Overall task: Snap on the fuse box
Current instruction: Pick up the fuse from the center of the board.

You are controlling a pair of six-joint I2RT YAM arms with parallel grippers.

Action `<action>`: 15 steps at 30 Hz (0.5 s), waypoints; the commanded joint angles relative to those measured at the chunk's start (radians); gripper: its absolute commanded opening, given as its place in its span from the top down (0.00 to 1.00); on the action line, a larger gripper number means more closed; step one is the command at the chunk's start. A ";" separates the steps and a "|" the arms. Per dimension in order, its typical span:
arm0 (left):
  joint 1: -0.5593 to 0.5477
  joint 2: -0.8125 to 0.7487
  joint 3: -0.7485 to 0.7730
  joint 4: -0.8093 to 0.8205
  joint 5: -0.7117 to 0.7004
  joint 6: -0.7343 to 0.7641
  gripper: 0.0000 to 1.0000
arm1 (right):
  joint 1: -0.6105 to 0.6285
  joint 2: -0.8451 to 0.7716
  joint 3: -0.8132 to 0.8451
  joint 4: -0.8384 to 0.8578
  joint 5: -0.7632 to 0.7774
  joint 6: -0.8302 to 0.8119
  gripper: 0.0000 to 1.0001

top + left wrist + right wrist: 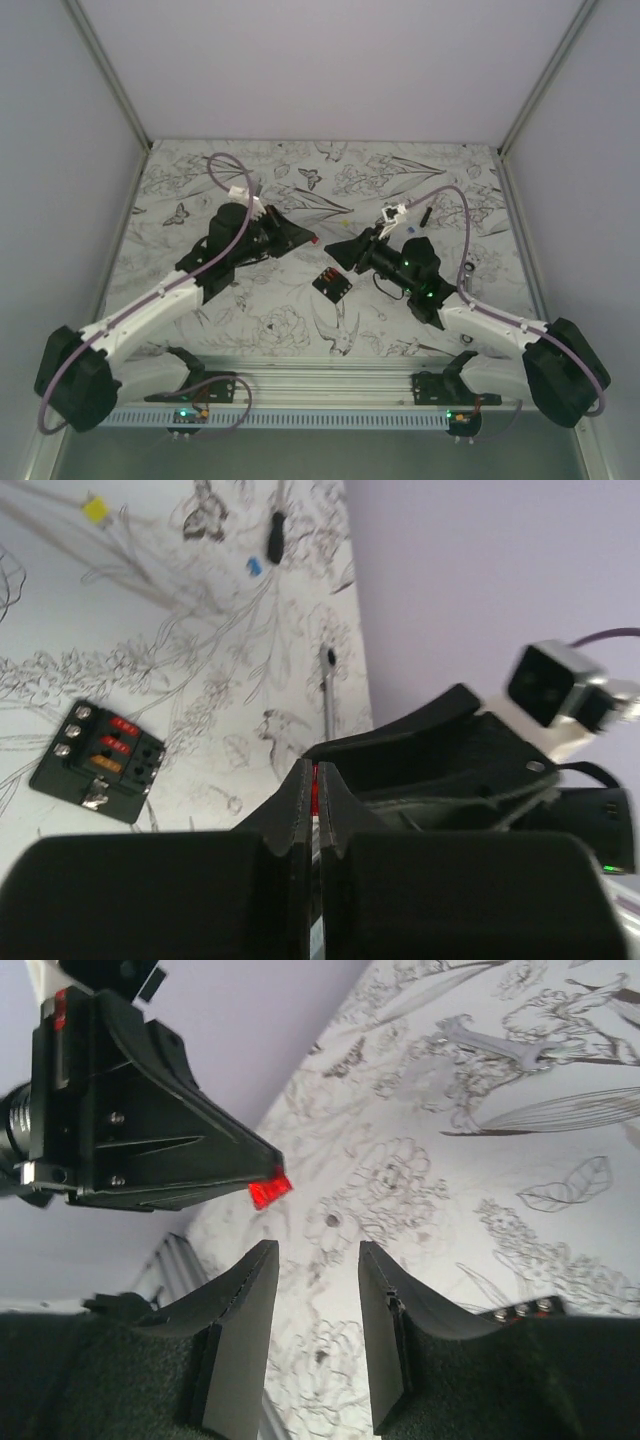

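Note:
The red fuse (270, 1191) sticks out free toward the right gripper's open fingers, so the left gripper should keep holding it out until those fingers close on it.
The fuse box (332, 283) is a small black square lying flat on the patterned table between the two arms. In the left wrist view its face (97, 763) shows red and orange fuses. My left gripper (312, 238) is shut on a tiny red fuse (316, 792) and holds it above the table, behind and left of the box. My right gripper (335, 252) is open and empty, its tips (318, 1255) just below the red fuse (270, 1191). A corner of the box (520, 1310) shows beside the right finger.
A short black screwdriver (425, 213) and a tiny blue fuse (411, 229) lie at the back right. In the left wrist view they show at the top, with a yellow fuse (95, 508). White walls enclose the table.

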 commanded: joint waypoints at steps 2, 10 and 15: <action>-0.043 -0.125 -0.064 0.143 -0.166 -0.018 1.00 | 0.001 0.036 -0.035 0.408 -0.019 0.243 0.56; -0.096 -0.216 -0.109 0.220 -0.255 -0.009 1.00 | 0.023 0.119 -0.016 0.622 -0.088 0.330 0.58; -0.107 -0.227 -0.118 0.252 -0.247 -0.020 1.00 | 0.036 0.148 -0.007 0.659 -0.081 0.351 0.59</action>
